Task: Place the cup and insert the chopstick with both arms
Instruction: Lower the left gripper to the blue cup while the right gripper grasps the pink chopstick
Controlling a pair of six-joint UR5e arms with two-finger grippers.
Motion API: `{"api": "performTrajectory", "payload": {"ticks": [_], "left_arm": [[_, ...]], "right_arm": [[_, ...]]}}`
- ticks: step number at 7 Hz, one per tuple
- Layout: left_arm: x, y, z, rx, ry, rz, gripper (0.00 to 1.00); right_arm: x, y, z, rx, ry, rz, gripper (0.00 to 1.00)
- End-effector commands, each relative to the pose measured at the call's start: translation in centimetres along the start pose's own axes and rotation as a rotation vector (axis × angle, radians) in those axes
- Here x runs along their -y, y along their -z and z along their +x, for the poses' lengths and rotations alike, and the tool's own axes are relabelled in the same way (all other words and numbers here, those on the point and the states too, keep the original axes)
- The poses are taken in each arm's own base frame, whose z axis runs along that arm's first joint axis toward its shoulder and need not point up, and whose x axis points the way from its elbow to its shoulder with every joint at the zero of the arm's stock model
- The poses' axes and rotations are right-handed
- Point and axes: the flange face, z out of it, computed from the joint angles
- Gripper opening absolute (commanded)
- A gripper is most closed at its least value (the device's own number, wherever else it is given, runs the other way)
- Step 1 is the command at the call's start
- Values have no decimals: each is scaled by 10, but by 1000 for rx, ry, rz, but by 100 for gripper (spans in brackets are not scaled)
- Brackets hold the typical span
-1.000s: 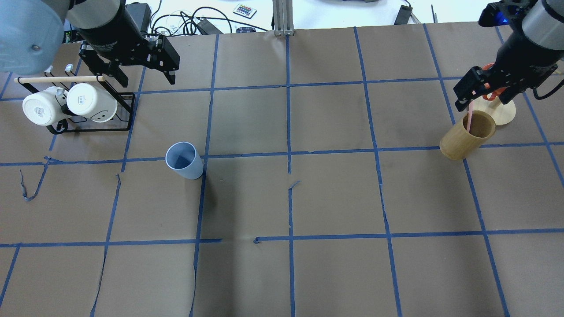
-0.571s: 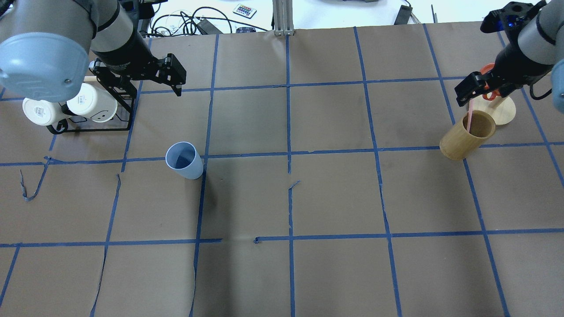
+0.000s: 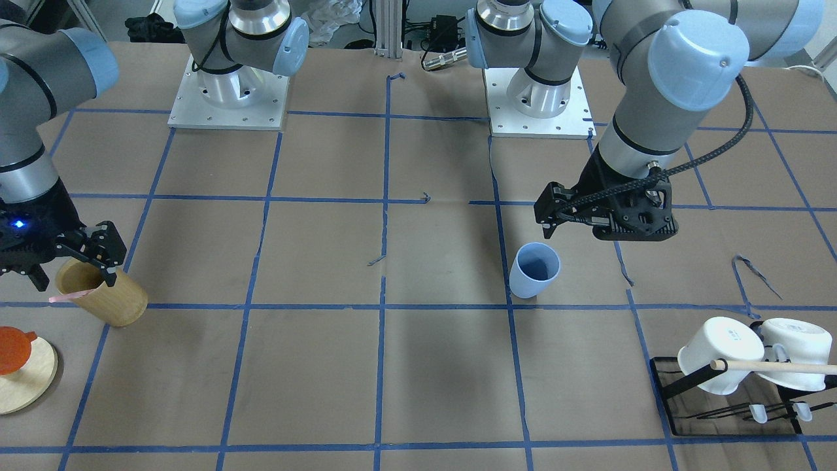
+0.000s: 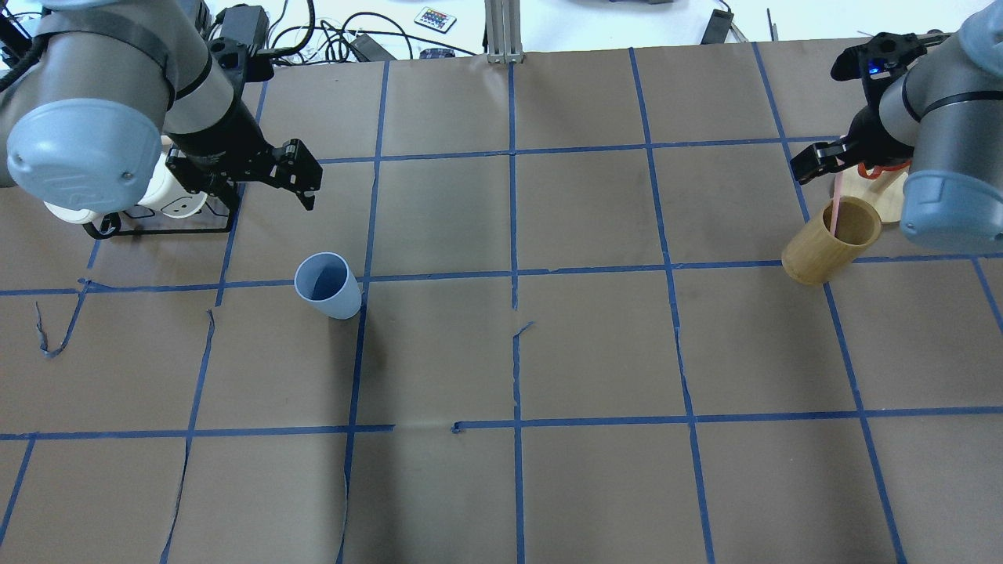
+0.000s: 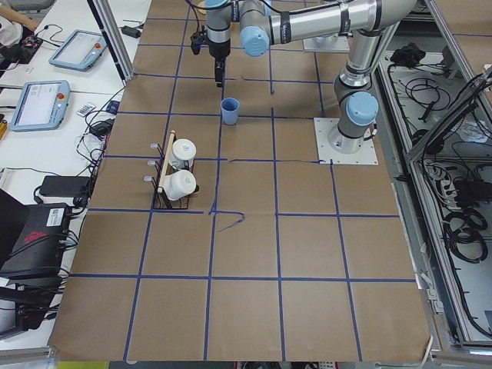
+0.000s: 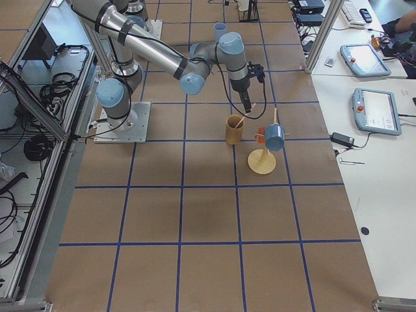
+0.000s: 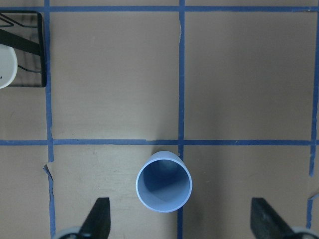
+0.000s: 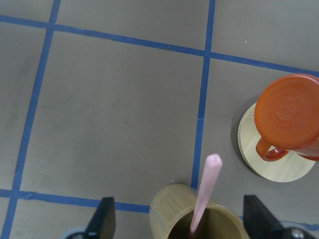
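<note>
The bamboo holder's opening [image 3: 78, 277] is wide around the pink chopstick [image 3: 74, 295]. The chopstick will slide out when I lift it, and the holder will stay standing.
The light blue cup [image 4: 329, 286] stands upright on the brown table, also in the front view [image 3: 533, 271] and the left wrist view [image 7: 163, 181]. My left gripper [image 4: 302, 176] hovers above and just beyond it, open and empty; its fingers [image 7: 97, 221] stand wide apart. One pink chopstick [image 4: 837, 205] leans in a tan bamboo holder [image 4: 819, 251]. My right gripper [image 4: 815, 160] is open over the holder, fingers [image 8: 102, 219] either side of the chopstick [image 8: 205, 194], not touching it.
A black rack with white mugs and a wooden rod [image 3: 719, 356] stands at my far left, close behind the left arm [image 4: 157, 223]. An orange mug on a round wooden stand [image 8: 286, 112] is just beyond the bamboo holder. Blue tape lines grid the table.
My left gripper has come down, with little sideways movement. My right arm has swung and its gripper shifted slightly left over the holder. Both grippers stayed open.
</note>
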Motion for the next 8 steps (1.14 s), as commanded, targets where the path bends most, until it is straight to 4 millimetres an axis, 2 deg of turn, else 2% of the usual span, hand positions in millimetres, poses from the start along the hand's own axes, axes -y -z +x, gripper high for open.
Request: {"api": "performTrajectory", "payload": {"ticks": [1,2,3,4,5,6,8], "left_arm": [[-5,-19,-21,-23,8,-35,100],[-5,-19,-20,-21,8,-37,100],[-5,-27,-19,-26,19,-49,100],[-7,-38,-19,-26,17,-47,100],[-13,-59,-18,-26,16,-47,100],[-18,-82,-17,-21,16,-23,100],[-22,-109,-18,-21,14,-46,97]], "right_arm": [[2,-4,2,-5,-19,8,68],[3,-3,4,-8,-22,12,55],[4,-2,4,-9,-22,15,47],[5,-1,5,-17,-21,30,37],[5,0,5,-23,-17,32,31],[5,0,6,-30,-20,29,31],[6,1,7,-38,-17,33,31]]}}
